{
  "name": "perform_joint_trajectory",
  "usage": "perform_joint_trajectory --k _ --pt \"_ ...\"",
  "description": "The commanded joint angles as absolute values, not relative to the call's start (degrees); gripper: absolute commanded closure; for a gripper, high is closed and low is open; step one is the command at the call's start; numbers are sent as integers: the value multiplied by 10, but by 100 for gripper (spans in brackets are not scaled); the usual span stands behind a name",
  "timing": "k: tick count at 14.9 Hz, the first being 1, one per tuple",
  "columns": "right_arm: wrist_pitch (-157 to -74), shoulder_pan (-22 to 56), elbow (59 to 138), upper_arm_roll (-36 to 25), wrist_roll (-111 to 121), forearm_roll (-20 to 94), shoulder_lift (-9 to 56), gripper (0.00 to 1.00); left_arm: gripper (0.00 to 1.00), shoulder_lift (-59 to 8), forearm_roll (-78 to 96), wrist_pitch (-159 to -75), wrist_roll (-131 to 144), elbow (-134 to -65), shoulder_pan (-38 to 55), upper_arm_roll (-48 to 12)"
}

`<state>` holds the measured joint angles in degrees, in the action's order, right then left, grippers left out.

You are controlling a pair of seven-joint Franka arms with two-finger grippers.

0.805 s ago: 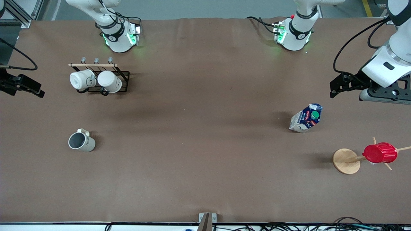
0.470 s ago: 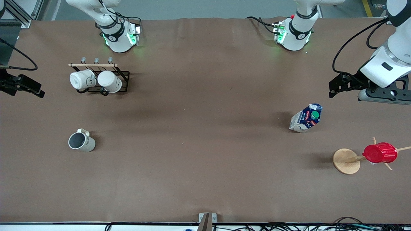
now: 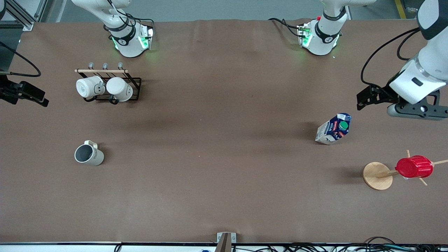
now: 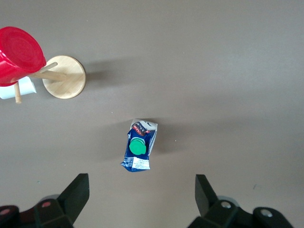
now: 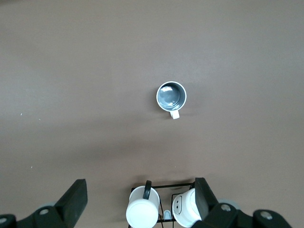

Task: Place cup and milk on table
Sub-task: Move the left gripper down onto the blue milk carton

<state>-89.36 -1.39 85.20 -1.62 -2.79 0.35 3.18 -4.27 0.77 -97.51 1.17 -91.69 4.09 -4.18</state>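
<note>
The milk's narrow width (image 4: 139, 145) is lined up with the left gripper's open fingers, so the robot should carry on going down toward the milk (image 3: 334, 128) until the fingers are on either side of it.
The cream-beige cup (image 3: 89, 154) stands upright on the brown table (image 3: 224, 115) toward the right arm's end; the right wrist view shows its dark grey inside (image 5: 171, 96). The white-and-blue milk (image 3: 334, 128) with a green cap stands on the table toward the left arm's end and also shows in the left wrist view (image 4: 139, 151). My left gripper (image 4: 141, 192) is open and empty, high over the table beside the milk; its hand shows in the front view (image 3: 416, 109). My right gripper (image 5: 140, 197) is open and empty, high over the mug rack, apart from the cup.
A black wire rack (image 3: 134, 82) with two white mugs (image 3: 89, 87) (image 3: 120, 89) stands near the right arm's base. A red ribbed cup (image 3: 414, 167) hangs on a wooden peg stand (image 3: 377, 175), nearer to the front camera than the milk.
My left arm's hand has moved down slightly. The right arm, the cup and the milk have not moved.
</note>
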Motion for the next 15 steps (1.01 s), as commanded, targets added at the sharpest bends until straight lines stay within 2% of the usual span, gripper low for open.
perform_joint_trajectory --k 1,6,8,10,13,15 --pt "-896 -17 858 -17 -21 4 27 0 2 -72 10 -996 5 -916 27 -43" --pt "-889 -18 855 -30 28 -5 51 0 2 -134 9 -1048 5 -925 26 -43" --pt "-899 -18 863 -42 49 -4 60 0 2 -136 3 -1071 5 -959 25 -43" --pt "-948 -15 913 -43 50 -4 67 0 2 -135 -2 -1092 5 -992 26 -43" --pt "-1066 -19 1012 -56 90 -4 76 0 2 -136 -11 -1121 5 -1033 27 -44" --pt "-1126 -18 1035 -78 130 -2 110 0 2 -136 -18 -1130 5 -1050 29 -46"
